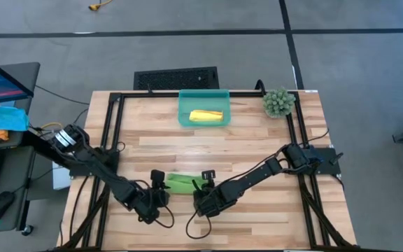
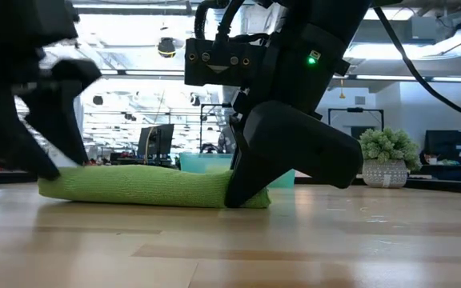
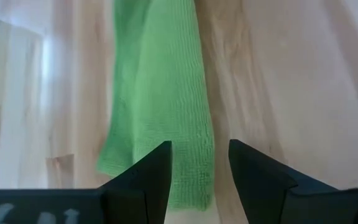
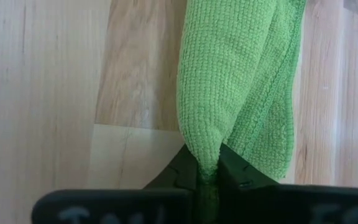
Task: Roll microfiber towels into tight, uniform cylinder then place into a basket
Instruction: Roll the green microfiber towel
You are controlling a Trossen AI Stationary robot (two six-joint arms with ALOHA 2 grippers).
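The green towel's end (image 2: 54,190) lies loose beside my left gripper, so next my left gripper grasps that end and keeps it in place while my right gripper rolls.
The lime green microfiber towel (image 1: 180,183) lies on the table as a loose roll running left to right (image 2: 150,186). My right gripper (image 1: 199,189) is shut on its right end (image 4: 207,168). My left gripper (image 1: 163,187) is open at the roll's left end, one finger on either side of that end (image 3: 191,186). The yellow towel (image 1: 206,115) lies rolled inside the teal basket (image 1: 185,98) at the table's far middle. My right gripper pinches a bunched fold at the green towel's right end (image 4: 207,163) between its two fingers. The fingers slant down from the table's right and point along the roll. The roll rests on the table and is slack. My left gripper: I cannot tell whether its fingers (image 3: 157,171) touch the roll's left end.
A small potted plant (image 1: 278,102) stands at the far right corner. A black vented panel (image 1: 175,77) lies beyond the table's far edge. Black frame rails (image 1: 110,140) run along the table's sides. Bare wood lies between the roll and the basket.
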